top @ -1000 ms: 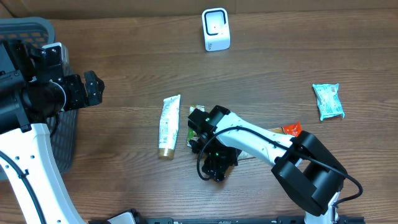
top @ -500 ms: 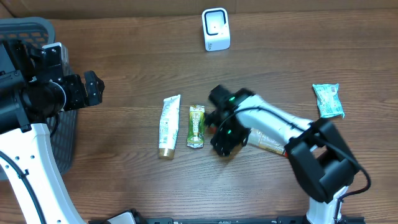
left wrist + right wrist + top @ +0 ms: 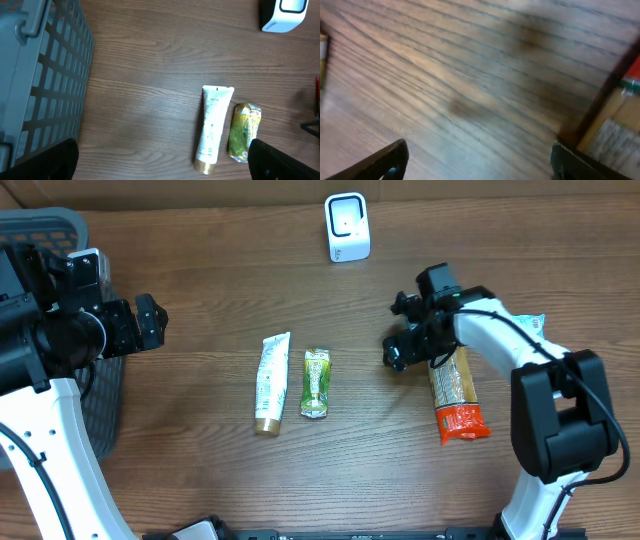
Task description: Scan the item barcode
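Only wood (image 3: 480, 132) beside the brown snack packet is between my right gripper's open fingers, so my right gripper should go back over the packet and grip its middle (image 3: 453, 383).
The white barcode scanner (image 3: 347, 227) stands at the back centre, also at the top right of the left wrist view as the scanner (image 3: 282, 15). A white tube (image 3: 271, 383) and a green packet (image 3: 316, 383) lie side by side mid-table. A brown snack packet with a red end (image 3: 455, 395) lies to their right. My right gripper (image 3: 397, 328) hovers open just left of that packet's far end, with only bare wood between its fingers (image 3: 480, 162); the packet's edge (image 3: 620, 110) shows at the right. My left gripper (image 3: 150, 320) is open and empty beside the basket.
A grey slatted basket (image 3: 40, 225) fills the far left; its wall (image 3: 45, 75) takes up the left of the left wrist view. A teal packet (image 3: 538, 325) at the right is mostly hidden behind my right arm. The tube (image 3: 214, 127) and green packet (image 3: 245, 131) lie to the right of my left gripper (image 3: 162, 167).
My right arm swung from the front centre, near the green packet, to the right and back, and its jaws opened wider. The snack packet turned, its red end now at the front. The left arm stayed still.
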